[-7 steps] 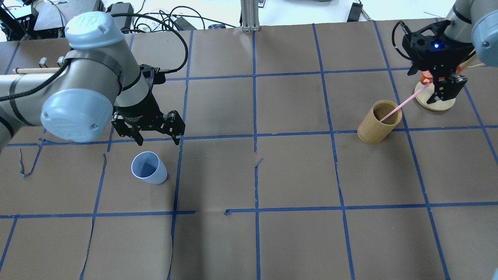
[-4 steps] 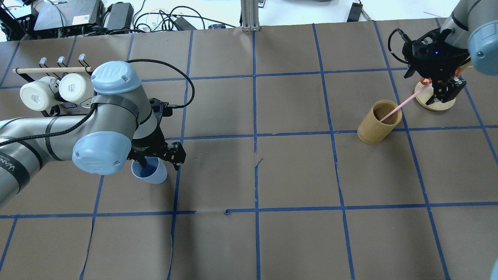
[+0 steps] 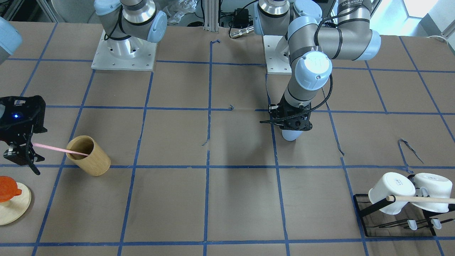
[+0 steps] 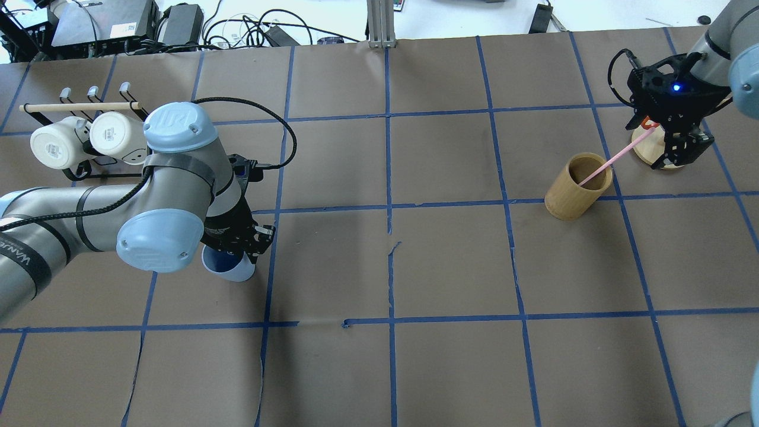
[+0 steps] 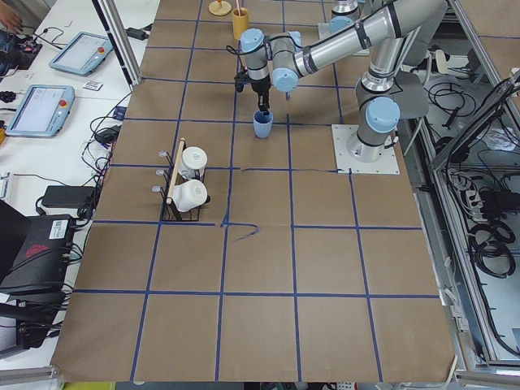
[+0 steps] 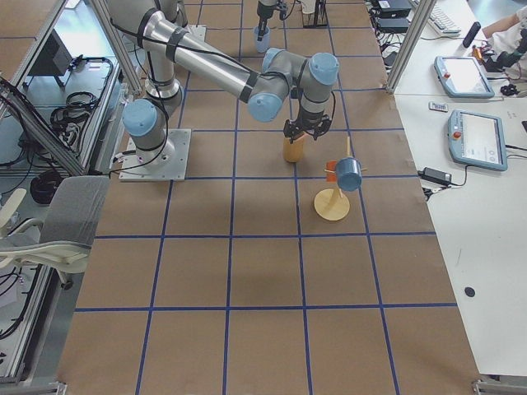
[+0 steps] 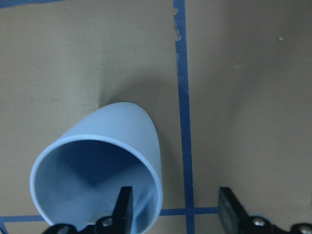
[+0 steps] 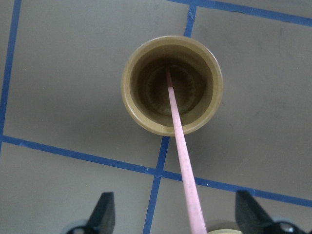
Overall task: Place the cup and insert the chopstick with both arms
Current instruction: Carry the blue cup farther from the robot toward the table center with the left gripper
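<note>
The pink chopstick should slide free when I lift it and leave the tan wooden cup standing, because a wide gap shows inside the cup's rim.
The light-blue cup stands upright on the left part of the table in the top view, right of centre in the front view and at the left in the left wrist view. My left gripper is down at its rim and closing: one finger is inside the cup, the other outside, with the cup's wall between them. The pink chopstick leans out of the tan wooden cup. My right gripper is open around its upper end, and the stick runs between the spread fingers without touching them.
A black rack with two white mugs and a wooden rod stands at the far left. A round wooden stand with an orange piece sits just beyond the right gripper. Blue tape lines grid the brown table.
My left arm has swung down and toward me onto the blue cup, with one finger now inside it. My right gripper has shifted slightly along the chopstick's top end.
</note>
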Robot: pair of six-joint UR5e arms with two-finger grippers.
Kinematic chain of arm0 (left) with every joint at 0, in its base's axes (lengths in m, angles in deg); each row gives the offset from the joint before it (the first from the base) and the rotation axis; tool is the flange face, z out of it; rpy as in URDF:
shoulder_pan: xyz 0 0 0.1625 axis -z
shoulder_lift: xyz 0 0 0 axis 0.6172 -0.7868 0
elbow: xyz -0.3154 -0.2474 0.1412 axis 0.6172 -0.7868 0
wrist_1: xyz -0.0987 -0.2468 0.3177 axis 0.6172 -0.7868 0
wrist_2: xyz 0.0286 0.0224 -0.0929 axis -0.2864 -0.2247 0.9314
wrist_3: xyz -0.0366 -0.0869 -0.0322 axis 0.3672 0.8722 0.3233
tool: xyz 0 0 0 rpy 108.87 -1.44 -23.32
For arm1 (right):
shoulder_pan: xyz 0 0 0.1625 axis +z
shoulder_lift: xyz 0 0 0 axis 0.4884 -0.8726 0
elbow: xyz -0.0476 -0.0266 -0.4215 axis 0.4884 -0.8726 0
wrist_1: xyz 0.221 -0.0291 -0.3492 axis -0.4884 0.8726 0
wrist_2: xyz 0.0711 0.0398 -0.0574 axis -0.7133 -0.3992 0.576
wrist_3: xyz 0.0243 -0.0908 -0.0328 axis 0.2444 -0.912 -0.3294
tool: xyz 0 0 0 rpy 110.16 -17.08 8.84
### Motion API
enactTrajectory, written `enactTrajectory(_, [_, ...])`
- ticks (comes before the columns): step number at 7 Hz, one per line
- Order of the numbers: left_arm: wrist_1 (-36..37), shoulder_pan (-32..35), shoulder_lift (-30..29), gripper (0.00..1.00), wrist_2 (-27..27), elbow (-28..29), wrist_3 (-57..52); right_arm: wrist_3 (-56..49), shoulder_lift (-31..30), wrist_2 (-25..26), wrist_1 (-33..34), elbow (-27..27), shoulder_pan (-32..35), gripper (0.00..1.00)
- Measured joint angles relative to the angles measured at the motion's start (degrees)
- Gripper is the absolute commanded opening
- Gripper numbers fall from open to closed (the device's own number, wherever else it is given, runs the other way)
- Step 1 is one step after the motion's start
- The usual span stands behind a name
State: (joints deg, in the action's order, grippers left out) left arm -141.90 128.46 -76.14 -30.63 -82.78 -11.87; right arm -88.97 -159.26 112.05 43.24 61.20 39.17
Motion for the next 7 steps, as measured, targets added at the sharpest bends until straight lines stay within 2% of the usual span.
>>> enactTrajectory(2, [3.2,0.0,0.2,0.00,-0.2,1.3,1.2,0.1,0.0,-1.8,0.1,-0.1,0.0,0.48])
enactTrajectory(4, [3.6,0.6,-1.2,0.00,1.8,6.1,6.7,0.4,0.0,-2.5,0.1,-0.2,0.0,0.45])
enactTrajectory(6, [3.7,3.8,-5.1,0.00,5.3,12.1,14.2,0.5,0.1,-2.5,0.1,-0.1,-0.3,0.28])
enactTrajectory(7, [3.8,6.6,-8.3,0.00,5.8,16.2,18.0,0.8,0.1,-2.7,0.0,-0.1,-0.6,0.26])
